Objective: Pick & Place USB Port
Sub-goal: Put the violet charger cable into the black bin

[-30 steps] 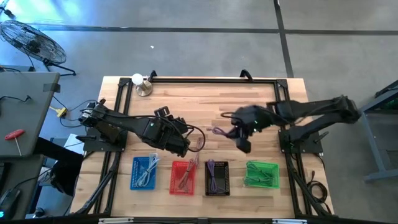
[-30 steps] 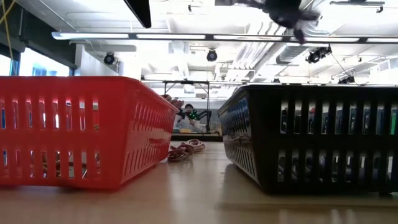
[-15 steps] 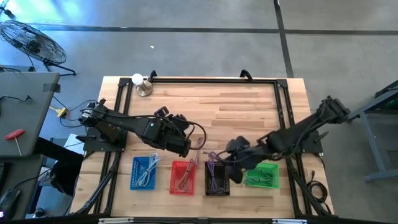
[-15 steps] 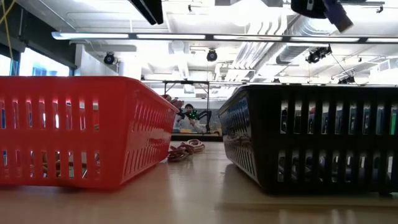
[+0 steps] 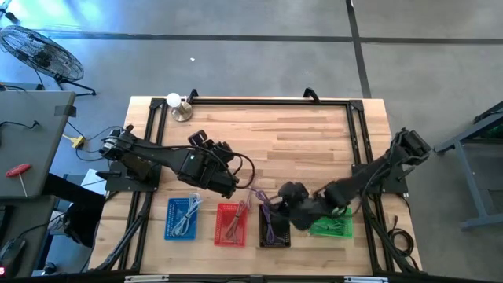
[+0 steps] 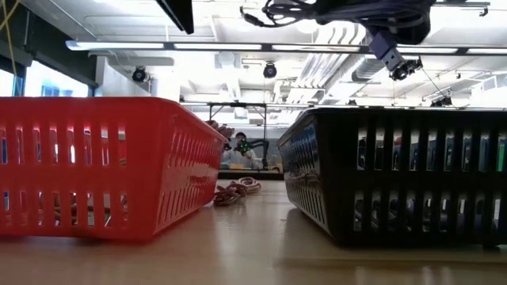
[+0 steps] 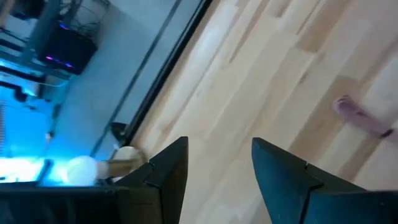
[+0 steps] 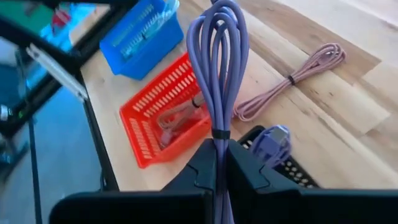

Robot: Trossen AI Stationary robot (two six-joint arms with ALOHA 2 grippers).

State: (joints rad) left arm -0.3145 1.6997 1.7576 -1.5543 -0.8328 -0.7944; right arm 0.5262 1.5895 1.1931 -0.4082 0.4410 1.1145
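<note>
I should keep lowering my right gripper until the cable is inside the basket's rim, then release, as the purple USB cable's plug hangs over the black basket point(image 5: 275, 237).
A purple bundled USB cable point(image 8: 217, 56) is in my right gripper point(image 8: 217, 155), which is shut on it above the black basket point(image 5: 275, 228); its purple plug point(image 8: 271, 141) dangles beside the fingers. In the high view my right gripper point(image 5: 281, 203) is at the near side, between the black and green baskets. A pink coiled cable point(image 5: 253, 183) lies flat on the wood next to my left gripper point(image 5: 233, 182). My left gripper point(image 7: 214, 168) is open, raised above the table, with nothing between its fingers. My right gripper pinches the purple cable bundle between its two fingers, just below the dark tie band point(image 8: 215, 134). The fingers point(image 8: 200, 163) lie along the bundle, slanting down from the table's right side. The looped end juts out past the fingertips, lifted clear of the baskets.
Four baskets line the near edge: blue point(image 5: 183, 218), red point(image 5: 232, 224) with a cable inside, black and green point(image 5: 332, 222). A small lamp point(image 5: 178, 104) stands at the far left corner. A black frame rail point(image 5: 267, 101) borders the table.
My right gripper has swung from the table's middle toward the near edge and leftward, sinking and rolling as it went. It has carried the purple cable from mid-table to above the black basket, and it has stayed shut on the cable.
</note>
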